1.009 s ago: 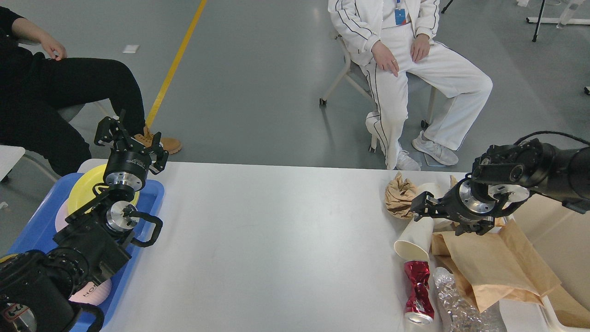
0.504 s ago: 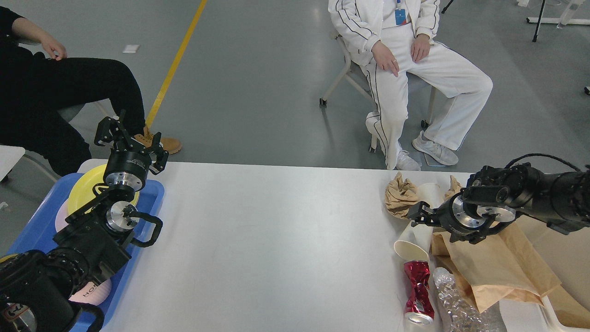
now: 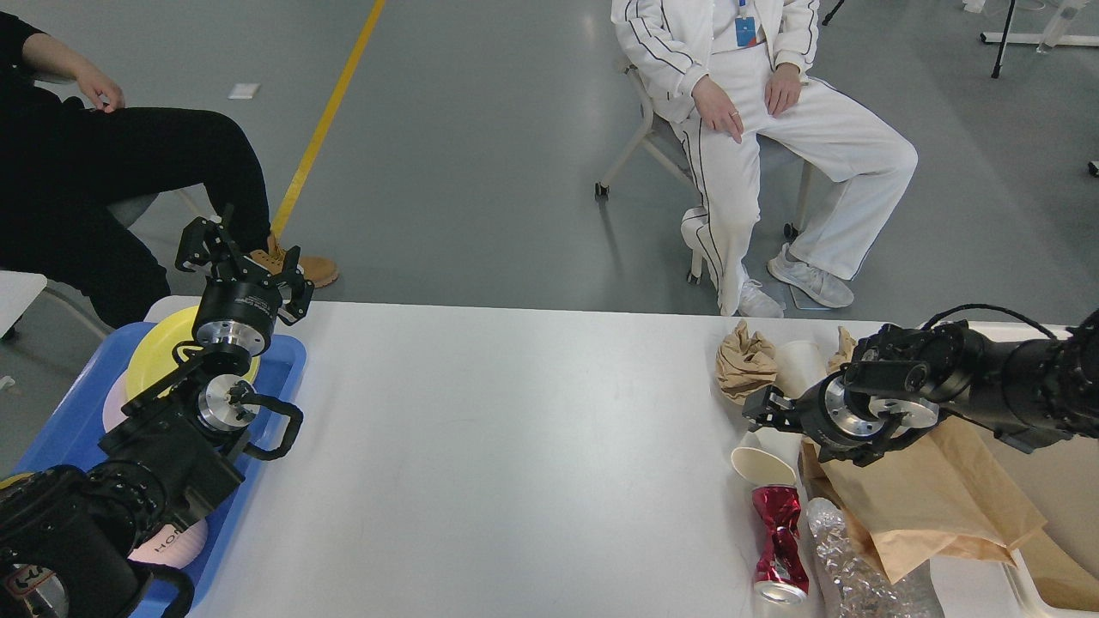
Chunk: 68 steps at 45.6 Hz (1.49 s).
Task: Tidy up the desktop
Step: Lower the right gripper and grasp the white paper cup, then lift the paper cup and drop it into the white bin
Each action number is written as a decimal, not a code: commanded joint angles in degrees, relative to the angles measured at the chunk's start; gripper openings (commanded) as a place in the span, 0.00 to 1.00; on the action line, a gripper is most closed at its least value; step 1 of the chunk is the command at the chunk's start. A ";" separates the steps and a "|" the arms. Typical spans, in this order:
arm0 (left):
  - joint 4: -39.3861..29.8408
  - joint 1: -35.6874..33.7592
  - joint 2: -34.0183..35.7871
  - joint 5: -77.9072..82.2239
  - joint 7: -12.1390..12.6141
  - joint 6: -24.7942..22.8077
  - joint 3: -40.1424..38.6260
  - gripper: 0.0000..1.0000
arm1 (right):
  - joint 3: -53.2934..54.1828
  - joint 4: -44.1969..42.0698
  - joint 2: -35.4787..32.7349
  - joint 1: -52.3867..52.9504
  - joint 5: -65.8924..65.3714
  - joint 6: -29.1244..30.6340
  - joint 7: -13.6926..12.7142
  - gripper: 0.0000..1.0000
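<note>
I see a thin open rim (image 3: 763,468) on the white paper cup (image 3: 778,448) near the red can, so the cup will bend inward when I grip and lift it.
The white desktop (image 3: 515,446) fills the middle of the head view. At its right end lies a heap of rubbish: a white paper cup on its side (image 3: 764,462), a second white cup (image 3: 800,362), crumpled brown paper (image 3: 745,360), a crushed red can (image 3: 778,536), a crumpled clear plastic bottle (image 3: 846,571) and a brown paper bag (image 3: 932,493). My right gripper (image 3: 762,412) is low over the closed end of the lying cup, jaws apart; I cannot tell whether it touches the cup. My left gripper (image 3: 242,259) is open and empty, raised above the far end of the blue tray (image 3: 279,369).
The blue tray at the left edge holds a yellow plate (image 3: 154,352) and pink plates (image 3: 176,542). A cream bin (image 3: 1060,481) stands at the right edge, partly under the bag. Two people sit beyond the far edge, one in white (image 3: 747,112) and one in black (image 3: 112,189).
My right arm has dropped and moved left and toward me, bringing its gripper down onto the lying cup, which has shifted slightly. The left arm has not moved.
</note>
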 commanded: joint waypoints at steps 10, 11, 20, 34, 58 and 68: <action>0.00 0.00 0.00 0.00 0.00 0.01 0.00 0.96 | 0.56 -2.12 2.62 -1.91 0.00 -1.65 -0.04 1.00; 0.00 0.00 0.00 0.00 0.00 0.01 0.00 0.96 | 0.56 -2.29 2.80 -2.08 0.00 -1.65 -0.04 1.00; 0.00 0.00 0.00 0.00 0.00 0.01 0.00 0.96 | 0.47 -2.47 3.33 -2.79 -0.09 -1.56 0.04 1.00; 0.00 0.00 0.00 0.00 0.00 0.01 0.00 0.96 | 0.65 -1.16 3.24 -2.26 0.09 -0.95 -0.04 0.41; 0.00 0.00 0.00 0.00 0.00 0.01 0.00 0.96 | 0.47 3.07 -4.23 7.31 0.26 7.39 -0.04 0.09; 0.00 0.00 0.00 0.00 0.00 0.00 0.00 0.96 | 0.56 3.15 -8.97 14.78 0.35 16.27 0.04 0.09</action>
